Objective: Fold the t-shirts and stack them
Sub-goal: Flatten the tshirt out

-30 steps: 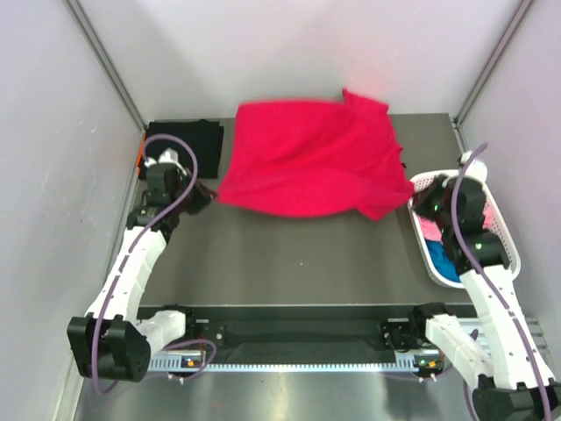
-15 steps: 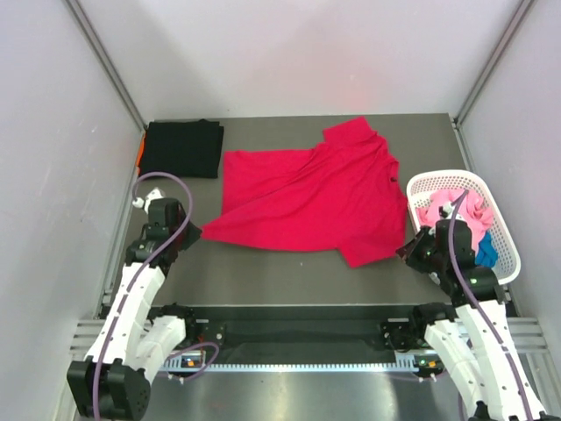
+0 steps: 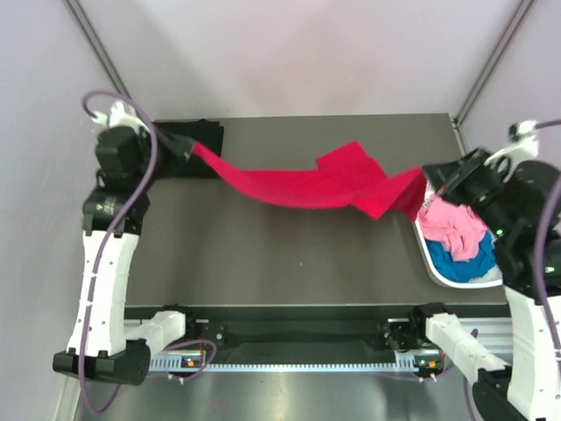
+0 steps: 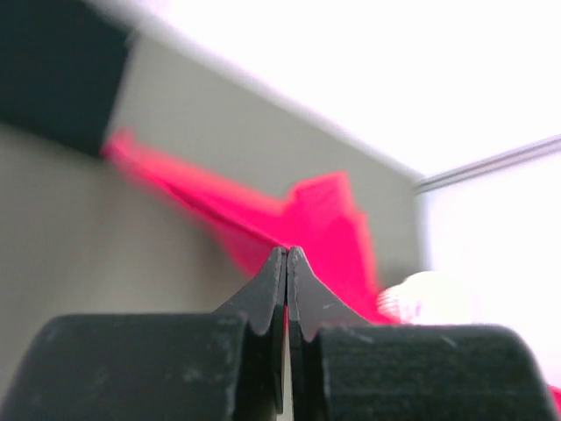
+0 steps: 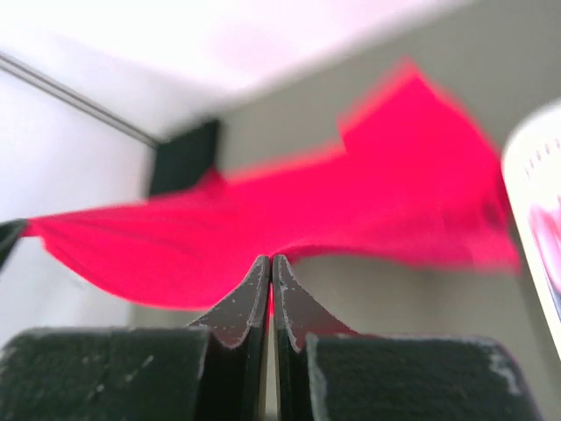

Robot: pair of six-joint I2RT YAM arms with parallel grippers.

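The bright red t-shirt is bunched up in the air, so my left gripper and right gripper should swing it toward the back panel and then pull it flat toward the front.
The bright red t-shirt hangs stretched in the air above the table between both grippers. My left gripper is raised at the far left and shut on one edge of it; the shirt shows red past the shut tips in the left wrist view. My right gripper is raised at the right and shut on the other edge; the shirt stretches across the middle of the right wrist view. A folded black t-shirt lies at the back left corner. Pink and blue t-shirts lie in the basket.
The white lattice basket stands at the table's right edge, under my right arm. The grey table is walled in by white panels at the back and sides.
Both arms have risen and pulled apart, lifting the red t-shirt off the table, where it lay spread half a second ago. It now hangs taut between the grippers.
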